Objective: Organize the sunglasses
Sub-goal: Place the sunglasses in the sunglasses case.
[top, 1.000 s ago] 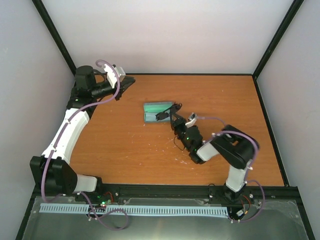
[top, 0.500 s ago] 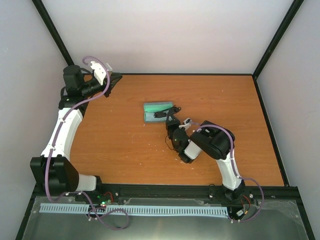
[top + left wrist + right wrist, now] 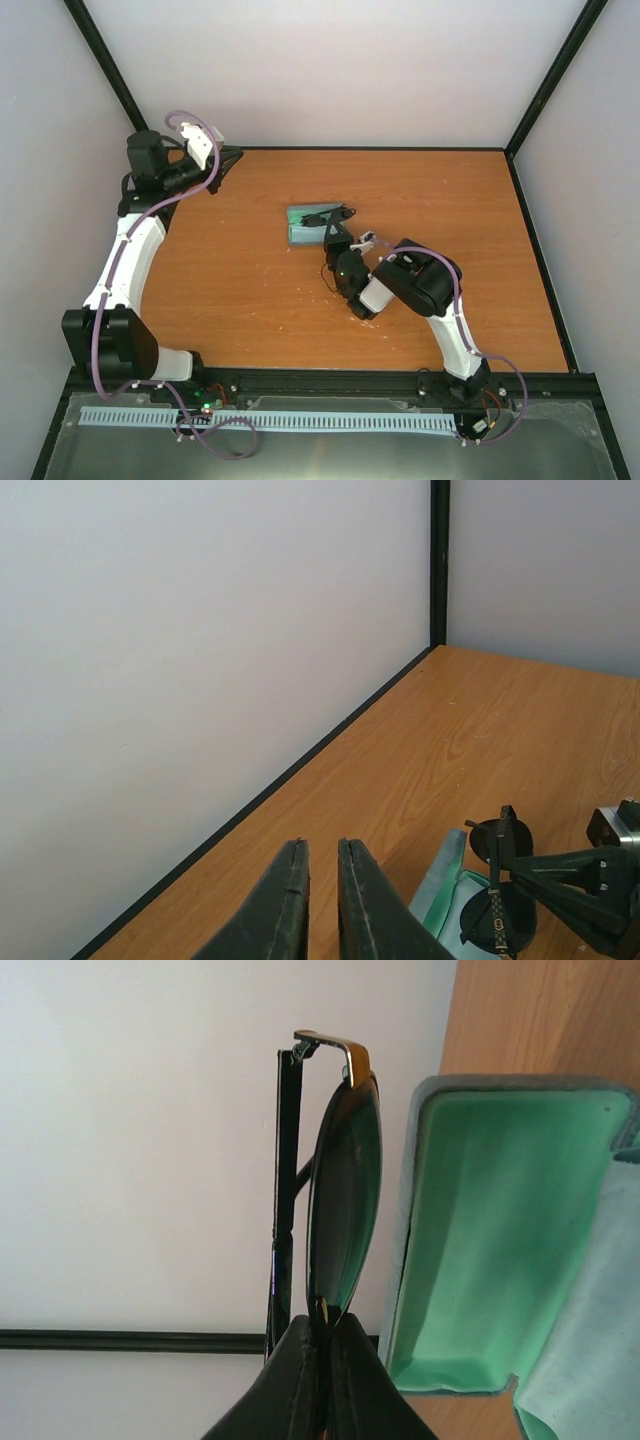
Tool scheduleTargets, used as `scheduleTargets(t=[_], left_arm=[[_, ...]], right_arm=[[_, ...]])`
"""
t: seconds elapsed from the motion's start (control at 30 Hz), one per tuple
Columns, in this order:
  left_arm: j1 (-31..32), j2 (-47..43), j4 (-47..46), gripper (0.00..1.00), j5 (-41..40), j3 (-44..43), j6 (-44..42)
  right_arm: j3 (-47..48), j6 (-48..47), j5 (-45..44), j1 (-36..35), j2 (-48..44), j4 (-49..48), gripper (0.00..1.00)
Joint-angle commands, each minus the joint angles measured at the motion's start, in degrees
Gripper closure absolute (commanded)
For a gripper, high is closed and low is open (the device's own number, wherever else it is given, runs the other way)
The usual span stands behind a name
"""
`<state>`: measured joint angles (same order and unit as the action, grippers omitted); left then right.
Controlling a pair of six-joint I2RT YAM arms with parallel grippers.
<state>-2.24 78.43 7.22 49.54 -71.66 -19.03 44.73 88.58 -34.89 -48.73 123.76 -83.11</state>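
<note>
My right gripper should keep lowering the sunglasses toward the pale blue cloth until both lenses are inside, because the sunglasses run lengthwise along the open case.
The sunglasses are a black pair with dark rounded lenses, held on edge over the open case, whose lining is green. My right gripper is shut on the frame at the bottom of one lens. From above, the sunglasses hang over the right end of the case, with the right gripper just in front of them. In the left wrist view the sunglasses show at the lower right. My left gripper is far off at the back left, its jaws almost together with nothing between them.
A pale blue cloth lies in the case's near end. White walls with black frame posts bound the wooden table at the back and sides. The left arm runs along the left edge.
My right gripper has carried the sunglasses slightly left, keeping them over the case's right end. The left arm drew back toward the left wall, then held still.
</note>
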Motion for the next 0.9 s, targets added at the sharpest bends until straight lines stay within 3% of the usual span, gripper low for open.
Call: scheduleTargets(t=[0.0, 0.5, 0.87], left_arm=[[-2.17, -0.53, -1.76, 0.88, 0.89, -0.87, 1.08], [-5.01, -3.31, -2.38, 0.88, 0.85, 1.37, 2.95], [-5.23, -3.38, -2.49, 0.88, 0.73, 1.61, 3.3]], right_arm=[[0.81, 2.12, -1.05, -1.21, -1.88, 3.96, 0.97], [5.62, 4.25, -2.09, -2.04, -3.03, 20.9, 0.97], [6.71, 6.9, -1.66, -2.06, -4.95, 31.37, 0.91]])
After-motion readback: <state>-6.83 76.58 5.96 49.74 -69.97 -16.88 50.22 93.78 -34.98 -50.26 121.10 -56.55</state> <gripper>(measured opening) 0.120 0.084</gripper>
